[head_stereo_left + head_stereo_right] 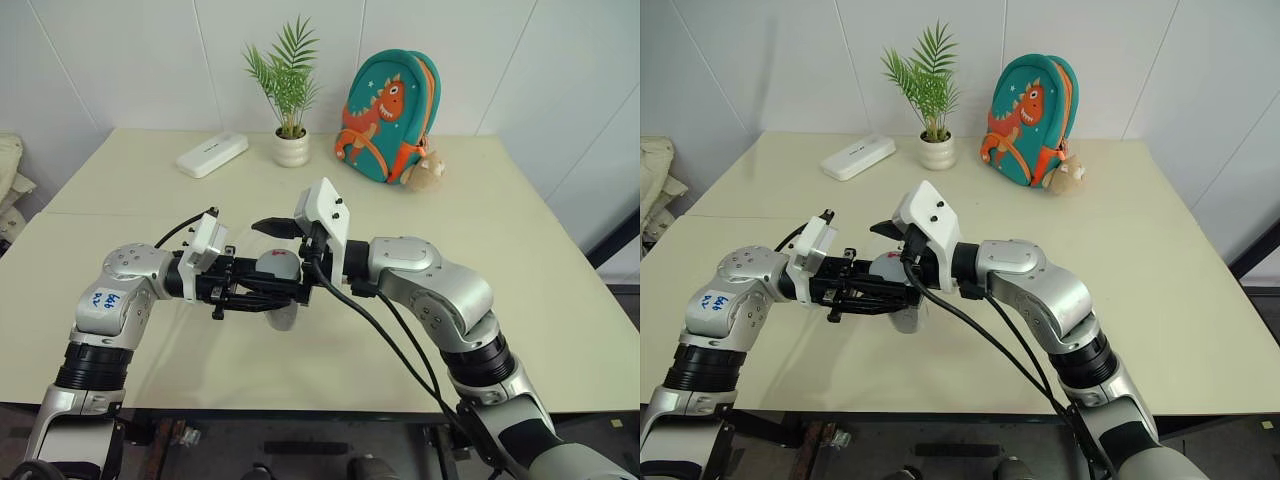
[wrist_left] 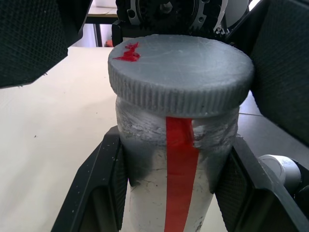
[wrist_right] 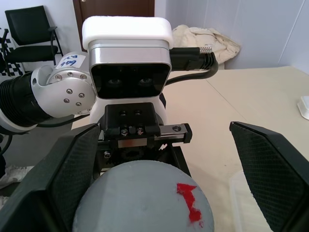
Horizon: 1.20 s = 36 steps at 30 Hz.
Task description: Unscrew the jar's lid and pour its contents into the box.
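Note:
The lid (image 1: pixel 279 262) caps the jar with an unbroken round edge (image 3: pixel 143 164), so the lid will come away whole and uncover the jar's opening when I unscrew it.
The jar (image 2: pixel 169 188), silvery-grey with a red stripe, is held above the table in front of me, with my left gripper (image 1: pixel 272 294) shut on its body. Its grey ribbed lid (image 2: pixel 179 72), with a small red mark, sits on top. My right gripper (image 3: pixel 164 174) is open. Its two black fingers (image 3: pixel 270 169) stand wide on either side of the lid without touching it. One of these fingers (image 1: pixel 270 228) pokes out above the jar in the left eye view. A faint clear edge of the box (image 3: pixel 239 203) lies on the table beside the jar.
At the back of the cream table (image 1: pixel 520 250) stand a white oblong case (image 1: pixel 211 154), a potted plant (image 1: pixel 291 140) and a teal dinosaur backpack (image 1: pixel 388 115) with a small plush toy (image 1: pixel 432 168). Black cables (image 1: pixel 390 340) run along my right arm.

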### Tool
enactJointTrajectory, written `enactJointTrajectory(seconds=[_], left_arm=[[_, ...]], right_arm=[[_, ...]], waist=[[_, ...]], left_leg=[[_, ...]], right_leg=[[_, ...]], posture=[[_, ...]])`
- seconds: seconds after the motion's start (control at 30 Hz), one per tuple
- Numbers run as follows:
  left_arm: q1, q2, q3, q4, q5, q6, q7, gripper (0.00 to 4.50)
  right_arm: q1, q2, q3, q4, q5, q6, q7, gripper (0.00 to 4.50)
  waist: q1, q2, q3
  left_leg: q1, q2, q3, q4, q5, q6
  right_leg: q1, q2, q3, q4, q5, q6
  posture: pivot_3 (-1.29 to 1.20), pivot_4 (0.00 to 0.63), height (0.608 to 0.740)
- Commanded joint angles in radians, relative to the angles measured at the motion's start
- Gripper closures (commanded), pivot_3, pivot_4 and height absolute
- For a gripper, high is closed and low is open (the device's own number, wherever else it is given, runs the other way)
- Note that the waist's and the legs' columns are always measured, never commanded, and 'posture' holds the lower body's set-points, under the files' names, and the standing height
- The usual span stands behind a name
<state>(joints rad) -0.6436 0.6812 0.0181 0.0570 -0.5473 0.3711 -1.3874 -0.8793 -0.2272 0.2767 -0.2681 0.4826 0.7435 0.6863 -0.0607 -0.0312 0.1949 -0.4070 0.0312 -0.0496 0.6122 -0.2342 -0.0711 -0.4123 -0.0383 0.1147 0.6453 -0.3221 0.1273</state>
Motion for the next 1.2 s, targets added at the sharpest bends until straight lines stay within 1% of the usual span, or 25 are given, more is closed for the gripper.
enactJointTrajectory(seconds=[0.03,0.67,1.2], left_arm=[[-0.016,-0.002,0.002,-0.027,-0.013,-0.006,-0.013,2.47],[-0.003,0.003,0.006,-0.036,-0.017,-0.004,-0.004,2.47],[-0.011,0.000,0.000,-0.026,-0.013,-0.009,-0.008,2.47]], right_arm=[[-0.016,-0.023,-0.040,-0.010,-0.016,-0.011,-0.009,0.00],[0.029,-0.165,-0.104,-0.082,0.038,0.045,-0.006,0.00],[0.056,-0.242,-0.128,-0.110,0.050,0.068,-0.019,0.00]], waist=[[0.000,0.000,0.000],[0.000,0.000,0.000],[0.001,0.000,0.000]], left_leg=[[0.000,0.000,0.000,0.000,0.000,0.000],[0.000,0.000,0.000,0.000,0.000,0.000],[0.000,0.000,0.000,0.000,0.000,0.000]], right_leg=[[0.000,0.000,0.000,0.000,0.000,0.000],[0.000,0.000,0.000,0.000,0.000,0.000],[0.000,0.000,0.000,0.000,0.000,0.000]], posture=[[0.00,0.150,0.740],[0.00,0.150,0.740],[0.00,0.150,0.740]])
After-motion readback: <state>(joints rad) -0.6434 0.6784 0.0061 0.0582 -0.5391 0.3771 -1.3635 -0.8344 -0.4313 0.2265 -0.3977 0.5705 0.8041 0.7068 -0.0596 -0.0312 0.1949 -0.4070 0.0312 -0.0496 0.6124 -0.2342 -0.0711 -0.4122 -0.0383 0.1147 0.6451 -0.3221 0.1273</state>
